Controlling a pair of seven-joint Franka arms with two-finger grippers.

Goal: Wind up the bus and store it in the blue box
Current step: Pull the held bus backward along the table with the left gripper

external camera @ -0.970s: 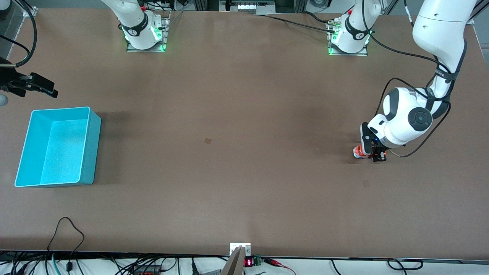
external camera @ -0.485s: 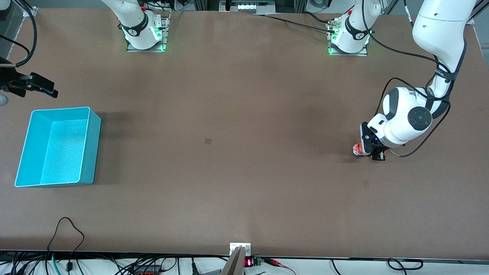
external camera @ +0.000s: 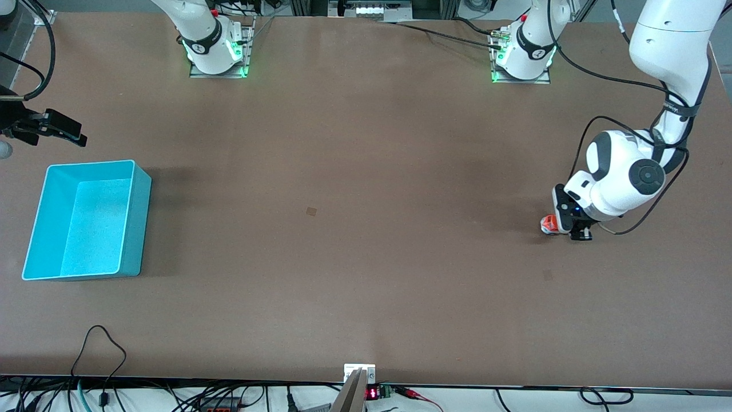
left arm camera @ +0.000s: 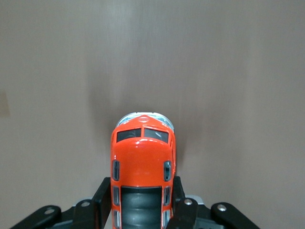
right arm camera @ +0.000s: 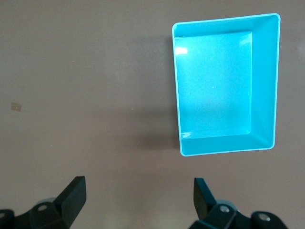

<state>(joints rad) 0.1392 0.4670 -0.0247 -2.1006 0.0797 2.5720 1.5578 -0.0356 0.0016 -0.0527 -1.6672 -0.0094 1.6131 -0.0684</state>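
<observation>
The bus's nose (external camera: 547, 224) points at the blue box across open table, so the robot's left gripper goes on pulling the bus back until it is wound up, and then lets go.
The small orange-red bus (external camera: 548, 224) sits low at the table surface near the left arm's end. My left gripper (external camera: 565, 228) is shut on its sides. In the left wrist view the bus (left arm camera: 143, 157) points away from the camera, its dark ribbed roof panel between the black fingers (left arm camera: 106, 193) of the left gripper (left arm camera: 142, 191). The blue box (external camera: 86, 220) stands empty at the right arm's end. It also shows in the right wrist view (right arm camera: 262, 86). My right gripper (external camera: 71, 133) waits open and empty above the table beside the box, its jaws (right arm camera: 138, 193) wide apart.
The two arm bases (external camera: 217, 48) (external camera: 521, 54) stand along the table's farthest edge. A small tape mark (external camera: 311, 211) lies mid-table. Cables (external camera: 97, 343) run along the nearest edge. A long stretch of bare brown table separates the bus and the box.
My left gripper has moved the bus a short way toward the left arm's end of the table, staying low. The right arm and the box have not moved.
</observation>
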